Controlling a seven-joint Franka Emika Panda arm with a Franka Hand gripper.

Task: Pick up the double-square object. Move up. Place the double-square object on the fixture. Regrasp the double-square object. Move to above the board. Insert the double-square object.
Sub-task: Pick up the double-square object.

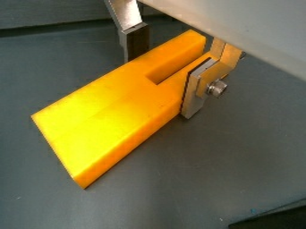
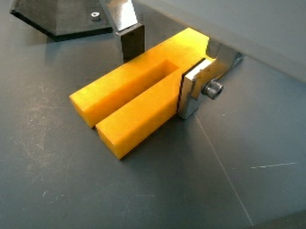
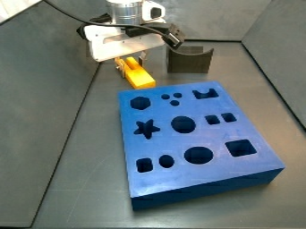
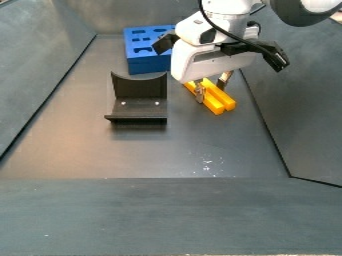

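The fixture's top [image 3: 189, 52] has a dip in the middle. The double-square object [image 3: 139, 74] will stay propped there with its solid end sticking out when I place it.
The yellow double-square block [image 1: 107, 112] lies flat on the dark floor, and its two prongs show in a wrist view [image 2: 125, 98]. My gripper [image 1: 167, 64] is low over its middle with a finger on each side. One silver finger [image 1: 198, 85] lies against the block's side, and the other finger's dark pad [image 1: 135, 43] lies against its opposite side. The gripper has closed on the block and the block is most likely gripped. In both side views the gripper [image 3: 134, 59] [image 4: 207, 84] is at the block [image 3: 140, 76] [image 4: 218, 100]. The fixture [image 3: 188, 59] [image 4: 136, 98] stands close by.
The blue board [image 3: 198, 134] with its dark cut-outs lies just beyond the block's joined end and also shows in a side view [image 4: 144, 45]. A corner of the fixture's base plate [image 2: 57, 16] shows in a wrist view. Grey walls enclose the floor.
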